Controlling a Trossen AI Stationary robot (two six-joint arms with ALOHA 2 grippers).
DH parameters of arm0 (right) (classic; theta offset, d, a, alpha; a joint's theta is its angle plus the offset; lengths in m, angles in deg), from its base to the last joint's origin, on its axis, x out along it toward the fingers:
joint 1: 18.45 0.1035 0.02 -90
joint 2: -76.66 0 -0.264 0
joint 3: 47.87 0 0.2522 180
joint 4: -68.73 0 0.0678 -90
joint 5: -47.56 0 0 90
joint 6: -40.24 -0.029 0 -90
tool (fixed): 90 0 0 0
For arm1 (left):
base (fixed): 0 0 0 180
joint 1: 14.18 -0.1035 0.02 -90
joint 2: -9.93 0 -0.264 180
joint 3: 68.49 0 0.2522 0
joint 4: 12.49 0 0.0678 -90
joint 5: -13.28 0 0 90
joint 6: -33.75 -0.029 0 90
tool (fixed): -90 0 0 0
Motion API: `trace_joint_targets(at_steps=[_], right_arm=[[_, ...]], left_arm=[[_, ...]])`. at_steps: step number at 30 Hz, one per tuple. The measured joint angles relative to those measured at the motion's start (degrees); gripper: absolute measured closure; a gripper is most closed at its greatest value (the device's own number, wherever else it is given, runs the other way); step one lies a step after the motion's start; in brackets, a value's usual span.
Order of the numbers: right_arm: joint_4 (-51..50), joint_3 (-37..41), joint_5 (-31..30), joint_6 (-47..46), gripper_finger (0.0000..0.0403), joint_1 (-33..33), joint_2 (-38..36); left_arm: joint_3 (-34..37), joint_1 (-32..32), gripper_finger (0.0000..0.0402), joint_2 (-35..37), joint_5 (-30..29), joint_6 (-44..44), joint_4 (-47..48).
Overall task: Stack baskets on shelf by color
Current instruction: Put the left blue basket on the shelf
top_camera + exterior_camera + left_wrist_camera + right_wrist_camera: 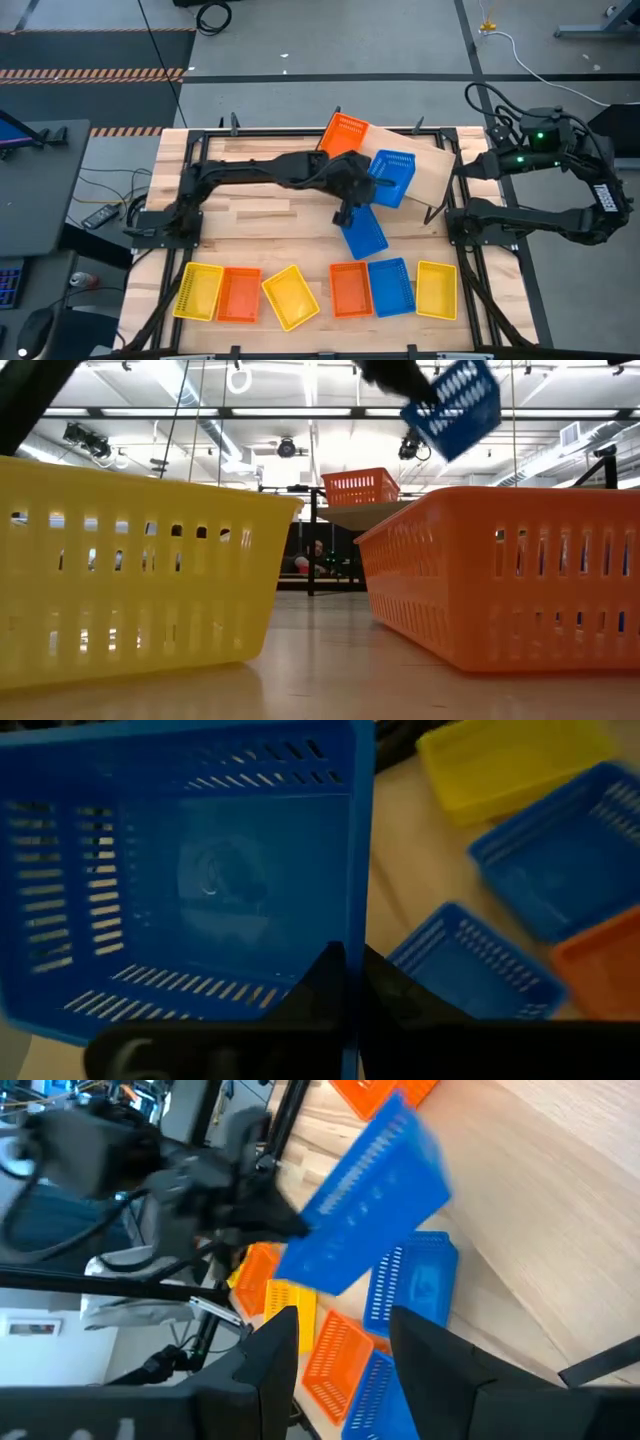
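Note:
My left gripper should keep lowering the blue basket [458, 412], which hangs above shelf height, onto the wood [376, 141] beside the orange basket until it sits flat. That spot is free.
My left gripper [357, 193] is out over the middle of the table, shut on a blue basket [392, 178] that it holds tilted in the air beside the shelf [432, 176]. In the low view this basket [455, 400] hangs high above the table. One orange basket [345, 135] stands on the shelf's left end. A second blue basket [362, 233] lies flat on the table below the held one. My right gripper [340, 1345] waits open at the table's right edge, touching nothing. My left gripper pinches the blue basket's side wall at its rim [356, 925], one finger [318, 985] inside the basket and the other [392, 995] outside. It comes from the table's left. The basket is lifted clear and tilted, its open side facing the wrist camera.
Six baskets line the near edge: yellow [198, 290], orange [238, 295], yellow [290, 297], orange [350, 288], blue [392, 286], yellow [436, 288]. The shelf's right part is bare wood. Black frame rails run along the table's left and right sides.

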Motion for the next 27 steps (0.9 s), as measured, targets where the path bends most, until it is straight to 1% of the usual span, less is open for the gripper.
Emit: trace_joint_targets(at_steps=[6,8,14,21,27], right_arm=[[1.1,0.0,-1.1,0.5,0.0238,0.0,1.0],[1.6,0.0,-1.1,1.2,0.0238,0.0,1.2],[2.0,0.0,-1.1,1.9,0.0238,0.0,1.2],[2.0,0.0,-0.9,3.2,0.0238,0.0,1.2],[2.0,0.0,-0.8,3.5,0.0238,0.0,1.2]], left_arm=[[0.1,-2.5,0.0389,-3.2,0.1,-0.1,0.4],[0.0,-2.9,0.0389,-3.6,0.0,-1.2,-1.1],[0.0,-4.2,0.0383,-4.4,-2.7,-4.6,-0.6],[0.0,-6.2,0.0350,-4.4,-5.9,-5.9,-2.3],[0.0,-6.7,0.0321,-4.4,-6.1,-6.0,-3.1]])
